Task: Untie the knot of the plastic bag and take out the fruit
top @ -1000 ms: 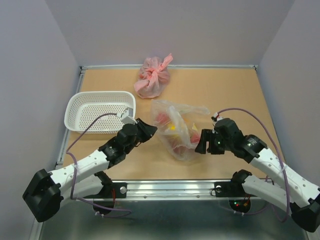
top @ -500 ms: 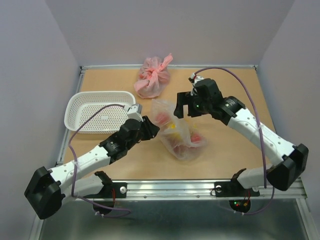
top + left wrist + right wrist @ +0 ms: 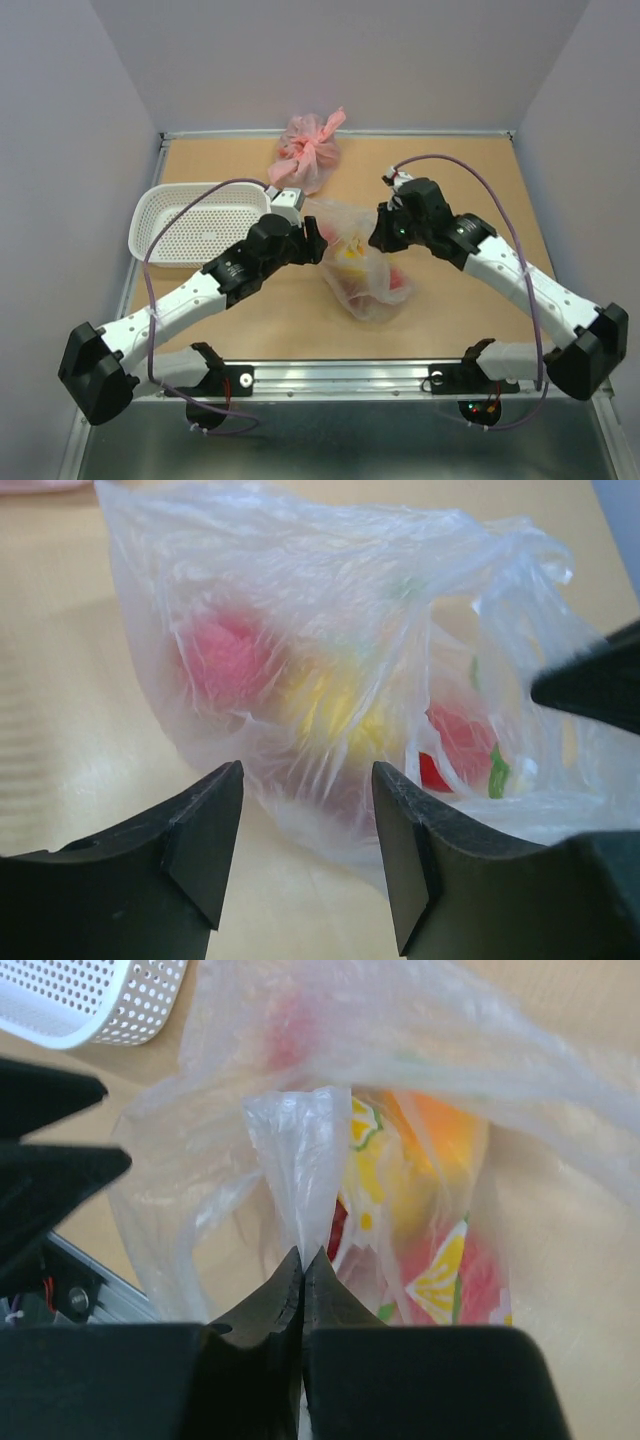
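My gripper will spread the clear plastic bag (image 3: 357,266) open and uncover the fruit when it pulls, because a gap in the loose film (image 3: 456,742) shows red fruit.
The clear plastic bag (image 3: 365,270) lies mid-table with the fruit inside: red ones (image 3: 225,655), a yellow one (image 3: 335,700) and an orange one (image 3: 445,1130). Its open, loose mouth (image 3: 515,565) points toward the right arm. My right gripper (image 3: 303,1257) is shut on a thin fold of the bag's film (image 3: 297,1150) at the bag's upper right (image 3: 380,235). At the bag's left side my left gripper (image 3: 305,825) stands open, its fingers (image 3: 205,835) just short of the plastic with nothing between them.
A white perforated basket (image 3: 190,222) stands left of the bag, just behind the left arm. A pink tied bag (image 3: 308,155) lies at the back edge. Purple cables loop over both arms. Tall walls stand on three sides of the table.
My right arm swung from the bag's near right side up to its far side, then shut on the film. The left gripper advanced to the bag and opened wider.
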Action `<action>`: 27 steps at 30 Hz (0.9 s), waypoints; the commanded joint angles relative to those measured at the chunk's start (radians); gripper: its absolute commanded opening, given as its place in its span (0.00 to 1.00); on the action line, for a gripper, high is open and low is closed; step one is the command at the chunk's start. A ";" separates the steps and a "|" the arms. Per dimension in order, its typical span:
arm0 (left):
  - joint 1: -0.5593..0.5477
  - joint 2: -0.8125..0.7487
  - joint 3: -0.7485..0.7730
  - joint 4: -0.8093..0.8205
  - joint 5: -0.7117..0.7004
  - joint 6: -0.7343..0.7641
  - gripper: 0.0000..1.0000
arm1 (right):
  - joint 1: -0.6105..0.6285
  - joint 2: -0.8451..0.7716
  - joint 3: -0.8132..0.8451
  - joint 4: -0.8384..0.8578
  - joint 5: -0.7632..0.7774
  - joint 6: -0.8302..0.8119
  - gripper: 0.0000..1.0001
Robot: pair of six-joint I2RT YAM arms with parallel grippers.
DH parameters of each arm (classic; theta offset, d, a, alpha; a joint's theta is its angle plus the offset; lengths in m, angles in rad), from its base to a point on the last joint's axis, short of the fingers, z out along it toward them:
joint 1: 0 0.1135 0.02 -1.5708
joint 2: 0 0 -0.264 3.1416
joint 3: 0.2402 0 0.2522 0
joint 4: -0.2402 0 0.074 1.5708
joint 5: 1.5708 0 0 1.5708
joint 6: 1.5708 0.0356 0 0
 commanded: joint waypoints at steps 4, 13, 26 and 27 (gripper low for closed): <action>-0.010 0.159 0.294 -0.078 0.046 0.282 0.64 | 0.001 -0.314 -0.293 0.114 0.029 0.100 0.00; -0.125 0.437 0.541 -0.163 0.006 0.336 0.65 | 0.001 -0.503 -0.463 0.160 0.075 0.163 0.00; -0.207 0.710 0.743 -0.491 -0.493 0.148 0.62 | 0.001 -0.523 -0.483 0.160 0.126 0.155 0.00; -0.205 0.721 0.735 -0.493 -0.520 0.137 0.61 | 0.001 -0.531 -0.486 0.160 0.135 0.155 0.00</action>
